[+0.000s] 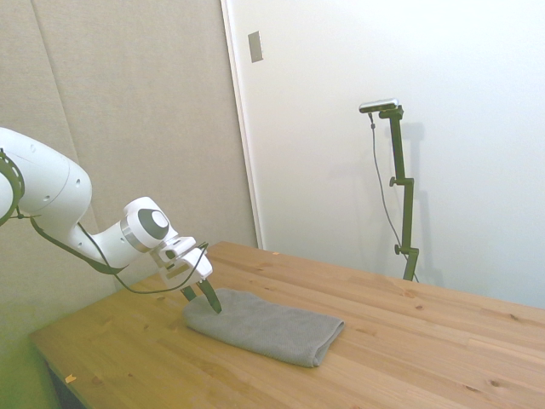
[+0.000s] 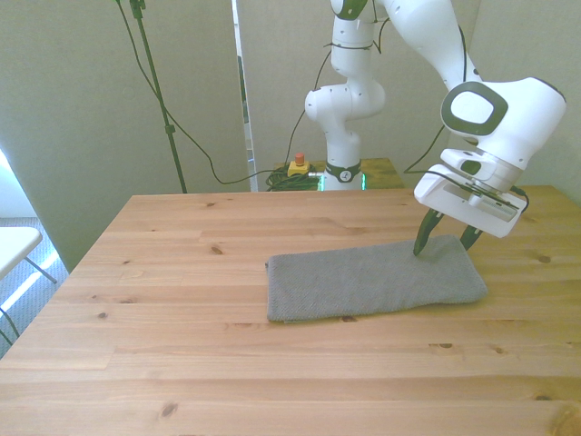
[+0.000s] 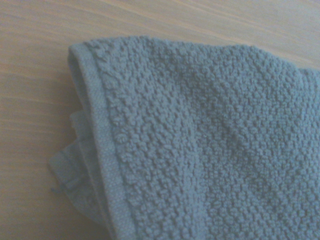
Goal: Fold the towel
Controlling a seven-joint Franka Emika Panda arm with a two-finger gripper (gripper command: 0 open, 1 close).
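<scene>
My gripper will bring the layers along together when it lifts the towel's end [image 2: 451, 269], because the hem goes round the towel's corner [image 3: 78, 56] into the layer below.
The grey towel [image 2: 372, 280] lies flat on the wooden table [image 2: 182, 272], folded in layers into a long rectangle, also seen in the side view as the towel [image 1: 268, 325]. My gripper [image 2: 443, 245] is tilted down over the towel's far corner on the front view's right. Its fingers are open: one fingertip [image 2: 419, 248] rests on the cloth, the other stands just past the far edge. In the side view the gripper [image 1: 204, 301] meets the towel's left end. The wrist view shows the towel's hemmed corner [image 3: 200, 150] with lower layers peeking out beside it.
A yellow box with a red button [image 2: 297, 164] and cables sit behind the table's far edge by the robot base [image 2: 343, 173]. A white surface [image 2: 14, 243] stands off the front view's left.
</scene>
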